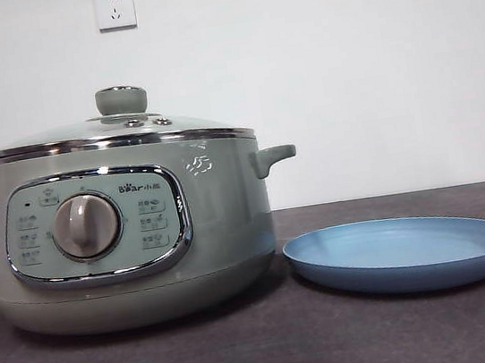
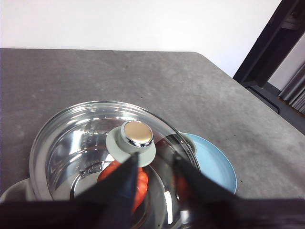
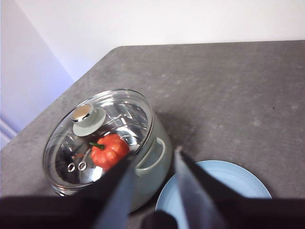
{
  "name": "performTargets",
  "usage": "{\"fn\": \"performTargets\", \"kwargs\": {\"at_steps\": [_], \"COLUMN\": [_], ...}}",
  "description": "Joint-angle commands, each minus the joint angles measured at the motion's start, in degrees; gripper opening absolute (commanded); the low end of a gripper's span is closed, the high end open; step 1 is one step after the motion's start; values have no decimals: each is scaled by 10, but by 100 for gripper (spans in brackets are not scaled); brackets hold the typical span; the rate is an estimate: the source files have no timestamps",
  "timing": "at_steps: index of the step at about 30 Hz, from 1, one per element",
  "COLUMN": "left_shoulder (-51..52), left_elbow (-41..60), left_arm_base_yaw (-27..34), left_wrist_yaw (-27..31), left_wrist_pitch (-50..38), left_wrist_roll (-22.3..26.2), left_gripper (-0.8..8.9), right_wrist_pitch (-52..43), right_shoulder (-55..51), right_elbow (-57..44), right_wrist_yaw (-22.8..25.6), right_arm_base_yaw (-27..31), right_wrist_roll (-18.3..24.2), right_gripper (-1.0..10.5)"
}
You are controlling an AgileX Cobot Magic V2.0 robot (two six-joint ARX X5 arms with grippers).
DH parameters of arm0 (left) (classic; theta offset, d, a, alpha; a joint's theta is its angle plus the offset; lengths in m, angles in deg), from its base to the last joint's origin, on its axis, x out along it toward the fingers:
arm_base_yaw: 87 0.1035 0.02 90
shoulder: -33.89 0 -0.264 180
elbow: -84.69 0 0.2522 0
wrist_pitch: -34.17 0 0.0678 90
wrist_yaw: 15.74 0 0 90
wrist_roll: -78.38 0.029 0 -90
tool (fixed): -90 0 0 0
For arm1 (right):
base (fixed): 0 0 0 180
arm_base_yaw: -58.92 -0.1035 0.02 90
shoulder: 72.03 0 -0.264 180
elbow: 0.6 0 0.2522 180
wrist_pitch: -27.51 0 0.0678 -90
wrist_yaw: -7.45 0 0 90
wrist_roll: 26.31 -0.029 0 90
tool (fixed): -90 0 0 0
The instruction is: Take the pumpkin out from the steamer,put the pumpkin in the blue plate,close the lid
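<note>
My gripper will lift the whole lid clear of the steamer when it raises the knob, because a plain shiny rim (image 1: 118, 142) goes around the glass lid (image 1: 116, 127).
The pale green steamer (image 1: 220, 212) stands at the left with its glass lid (image 1: 118, 131) shut on it. The orange-red pumpkin (image 3: 109, 150) lies inside and shows through the glass; in the front view it is hidden. The blue plate (image 1: 396, 246) lies empty on the table just right of the pot. My left gripper (image 2: 156, 157) is open, above the lid beside its green knob (image 2: 136, 138). My right gripper (image 3: 153, 155) is open and empty, high over the pot's side handle (image 3: 152, 155) and the plate (image 3: 228, 183). Neither gripper shows in the front view.
The dark grey table (image 1: 266, 350) runs up to a white wall with two sockets (image 1: 114, 8). A black frame (image 2: 271, 43) stands beyond the table's edge in the left wrist view.
</note>
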Motion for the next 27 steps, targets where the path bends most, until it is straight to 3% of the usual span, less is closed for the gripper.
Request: {"fn": "performTargets", "kwargs": {"at_steps": [1,6,10,18,27], "left_shoulder": [-6,-50,-111,-233,-323], "left_elbow": [-2,-19,-65,-157,-168], "left_arm_base_yaw": [-2,-21,-57,-154,-212], "left_wrist_yaw": [-1,7,40,163,264], "left_wrist_pitch": [-8,-20,-5,31,24], "left_wrist_roll": [-2,-17,0,58,91], "left_gripper": [380,378,378,378,377], "right_wrist_pitch": [1,1,10,38,46], "right_shoulder": [2,2,2,2,2], "right_elbow": [1,1,1,1,1], "right_wrist_yaw": [1,1,1,1,2], "right_arm_base_yaw": [0,0,0,0,0], "right_wrist_roll": [0,-5,-6,-5,-4], "right_gripper": [533,533,533,533,533]}}
